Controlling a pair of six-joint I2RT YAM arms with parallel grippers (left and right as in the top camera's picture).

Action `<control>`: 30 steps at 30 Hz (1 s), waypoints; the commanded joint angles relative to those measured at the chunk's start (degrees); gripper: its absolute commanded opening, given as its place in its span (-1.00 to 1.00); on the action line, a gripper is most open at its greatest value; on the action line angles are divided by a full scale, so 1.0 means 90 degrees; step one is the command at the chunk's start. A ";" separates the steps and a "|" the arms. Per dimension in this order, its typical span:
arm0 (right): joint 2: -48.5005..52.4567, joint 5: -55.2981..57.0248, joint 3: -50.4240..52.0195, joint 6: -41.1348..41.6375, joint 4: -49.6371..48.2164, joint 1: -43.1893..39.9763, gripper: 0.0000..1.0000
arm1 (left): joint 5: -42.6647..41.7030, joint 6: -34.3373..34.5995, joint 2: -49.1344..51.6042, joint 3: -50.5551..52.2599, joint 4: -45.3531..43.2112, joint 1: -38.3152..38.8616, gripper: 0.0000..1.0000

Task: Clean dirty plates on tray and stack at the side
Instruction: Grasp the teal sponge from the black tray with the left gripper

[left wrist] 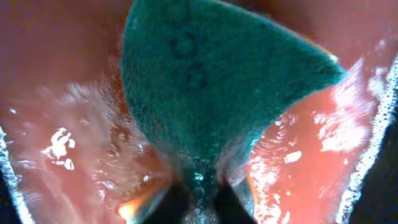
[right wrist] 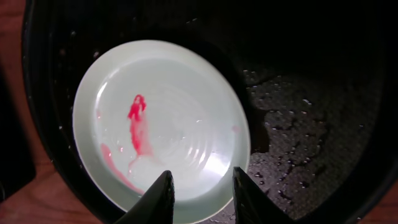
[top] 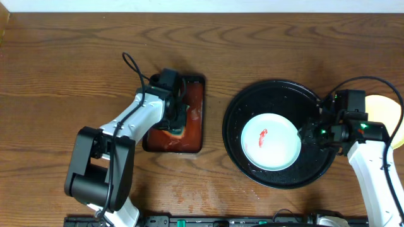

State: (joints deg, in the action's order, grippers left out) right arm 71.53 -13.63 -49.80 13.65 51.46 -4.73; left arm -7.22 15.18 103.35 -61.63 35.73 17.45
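The green sponge gets narrow at the left gripper (left wrist: 202, 168) and widens out past it, so its wide end (left wrist: 217, 56) should stay spread when the robot wipes the plate.
A pale mint-white plate (top: 270, 141) with a red smear lies in the round black tray (top: 252, 101). My right gripper (top: 307, 133) hovers at the plate's right rim. In the right wrist view its fingers (right wrist: 165, 190) stand apart over the near edge of the plate (right wrist: 161, 124), with nothing pinched between them, and the wet tray (right wrist: 311, 93) shows around it. A pale yellow plate (top: 388, 113) sits on the table past the right arm. My left gripper (top: 177, 126) is down in the reddish-brown tray, shut on a green sponge (left wrist: 211, 81).
The rectangular reddish-brown tray (top: 192, 94) holds wet, foamy liquid (left wrist: 62, 143) around the sponge. Water spots mark the wooden table (top: 189, 189) in front of it. The black tray's floor is beaded with water.
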 commanded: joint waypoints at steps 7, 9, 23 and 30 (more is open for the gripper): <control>0.0211 -0.0039 0.0049 -0.0029 -0.0039 -0.0357 -0.43 | 0.0231 -0.0058 -0.0153 -0.0908 0.1127 0.0017 -0.85; 0.0386 -0.0041 0.0051 -0.0153 -0.0056 -0.0357 -0.43 | 0.0226 -0.0063 -0.0231 -0.1355 0.1498 0.0039 -0.85; 0.2373 -0.0039 0.0053 -0.0780 -0.0430 -0.0338 -0.36 | -0.1173 0.0561 -0.0376 -0.2514 0.1411 0.1358 -0.85; 0.2793 -0.0036 0.0095 -0.0729 -0.0515 0.0034 -0.97 | -0.1173 0.0879 -0.0080 -0.2501 0.0435 0.2497 -0.85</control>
State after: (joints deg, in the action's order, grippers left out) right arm 95.77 -13.52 -49.74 6.96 47.53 -6.81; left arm -16.60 21.26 100.73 -83.40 41.69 36.10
